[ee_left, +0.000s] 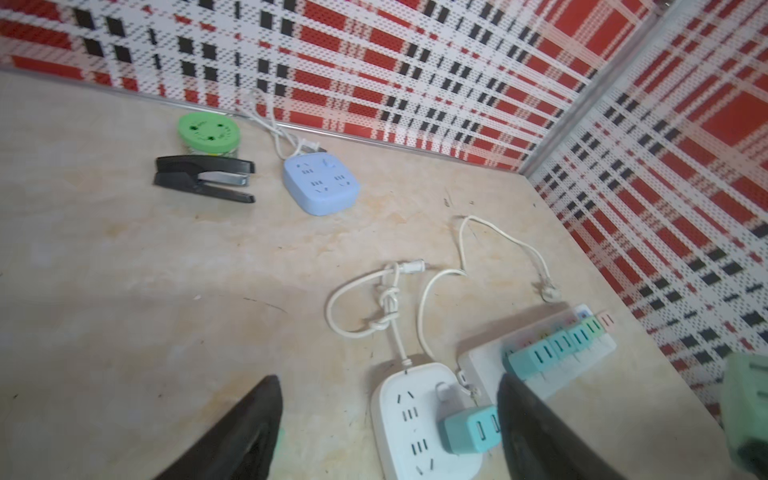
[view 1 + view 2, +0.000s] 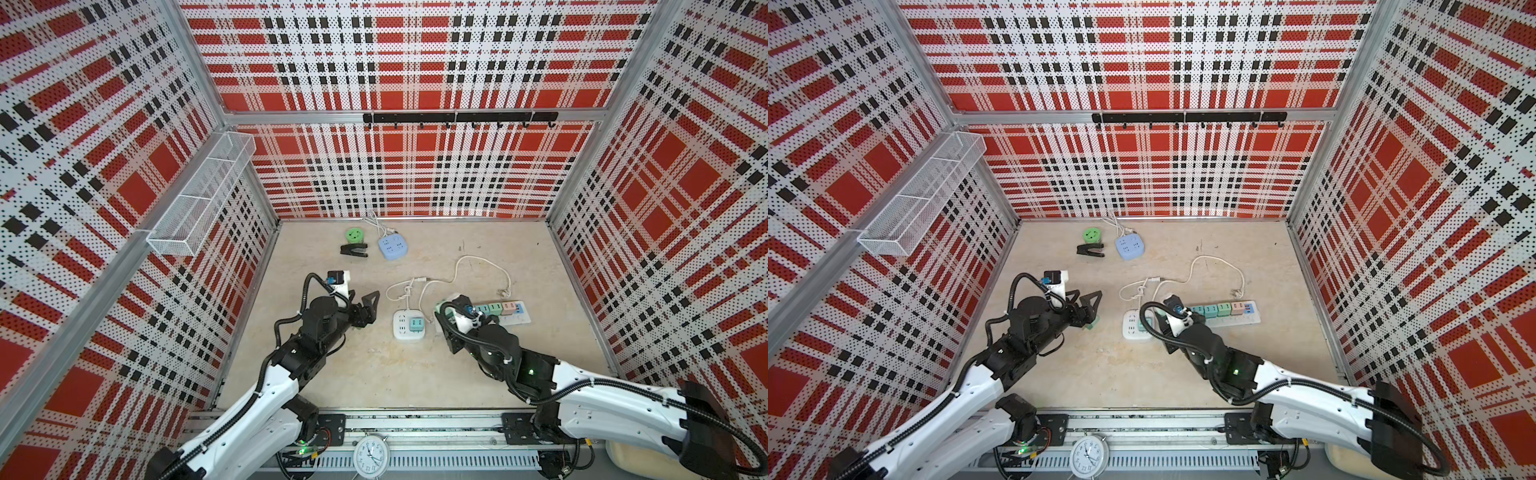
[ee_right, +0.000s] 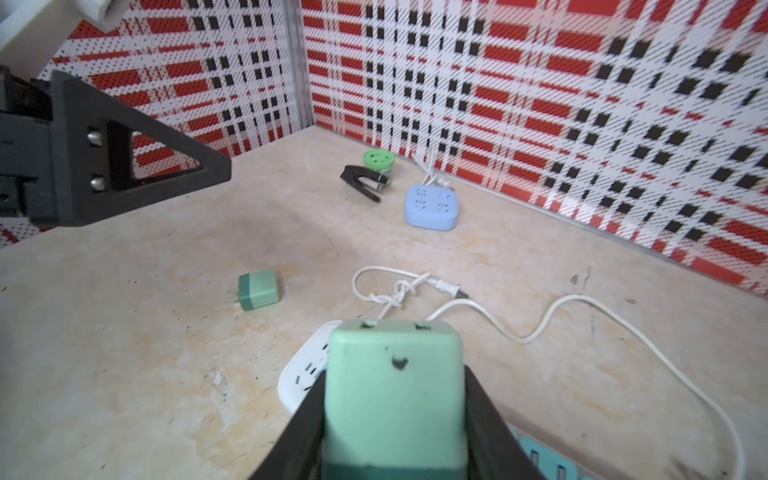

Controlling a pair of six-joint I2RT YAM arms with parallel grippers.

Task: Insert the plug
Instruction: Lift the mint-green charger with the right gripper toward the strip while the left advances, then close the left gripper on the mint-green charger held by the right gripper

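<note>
The teal adapter [image 2: 417, 324] takes up the white square power strip's side closest to my right gripper, so next my left gripper takes over the plug [image 3: 394, 392] to get to the free sockets.
My right gripper [image 3: 395, 374] is shut on the plug [image 3: 395, 395], a pale green block with a darker green base, pinched on both sides. It hangs in the air just right of the white square power strip [image 2: 405, 328] [image 3: 303, 365], which has a teal adapter [image 1: 469, 428] plugged in. My left gripper [image 2: 365, 309] [image 1: 388, 382] stands open to the left of that strip, nothing between its fingers. A second green plug [image 3: 258, 291] [image 2: 1092, 323] lies on its side on the table under the left gripper, prongs showing.
A long strip [image 2: 511, 318] carrying several coloured adapters lies right of the square one. White cables [image 2: 478, 266] loop behind them. A blue socket cube [image 2: 392, 246], a green round socket [image 2: 354, 235] and a black stapler [image 2: 354, 250] sit at the back. A wire basket [image 2: 199, 195] hangs on the left wall.
</note>
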